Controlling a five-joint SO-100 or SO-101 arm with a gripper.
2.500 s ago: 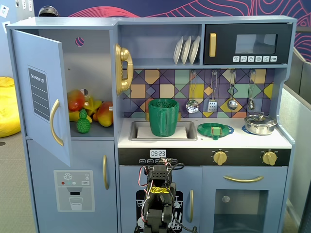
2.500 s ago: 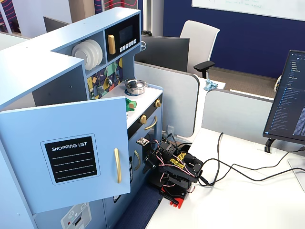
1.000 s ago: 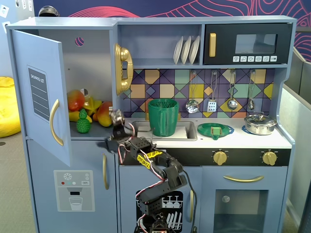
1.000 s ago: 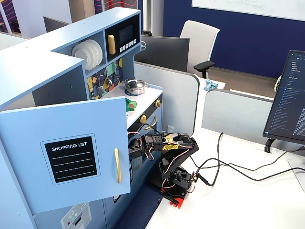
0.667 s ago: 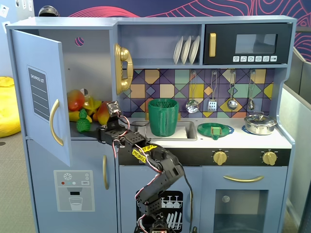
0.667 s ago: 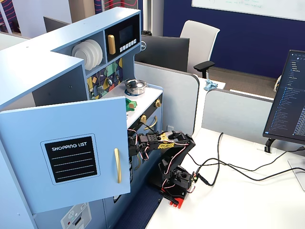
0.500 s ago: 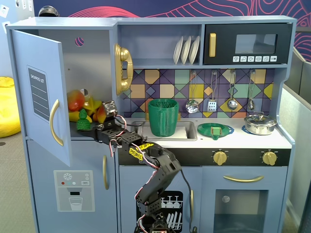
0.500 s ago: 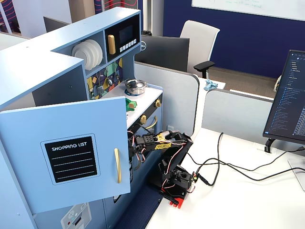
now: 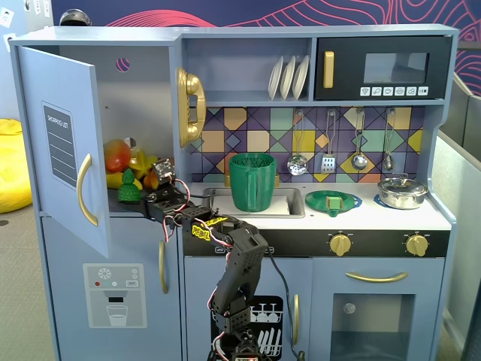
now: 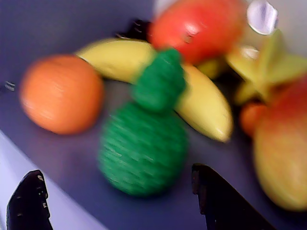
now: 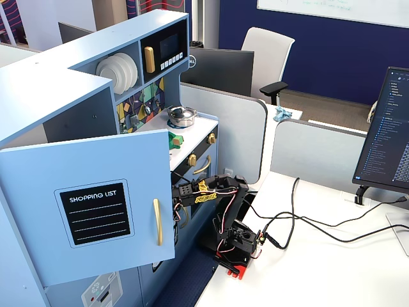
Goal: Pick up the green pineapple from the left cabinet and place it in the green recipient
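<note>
The green recipient's tall sides [image 9: 253, 184] go up higher than the green pineapple's height [image 9: 130, 187]. The pineapple will be hidden below the recipient's rim when I put it inside.
The green pineapple [image 9: 129, 186] stands upright at the front of the shelf inside the left cabinet, whose door [image 9: 64, 143] is swung wide open. In the wrist view the pineapple [image 10: 144, 143] fills the middle, just beyond and between my two black fingertips [image 10: 29, 196]. My gripper [image 10: 115, 177] is open and empty, with the jaws set wider than the pineapple and not touching it. In a fixed view my gripper [image 9: 150, 198] is at the shelf's front edge, right of the pineapple. The green recipient [image 9: 252, 182] stands in the sink. In a fixed view from the side the door [image 11: 83, 211] hides the gripper.
Behind the pineapple lie an orange [image 10: 60, 93], a yellow banana [image 10: 201, 100], a red-orange fruit [image 10: 196, 28] and another at the right [image 10: 283, 148]. A flat green plate [image 9: 333, 201] and a silver pot [image 9: 402, 192] sit on the counter right of the sink.
</note>
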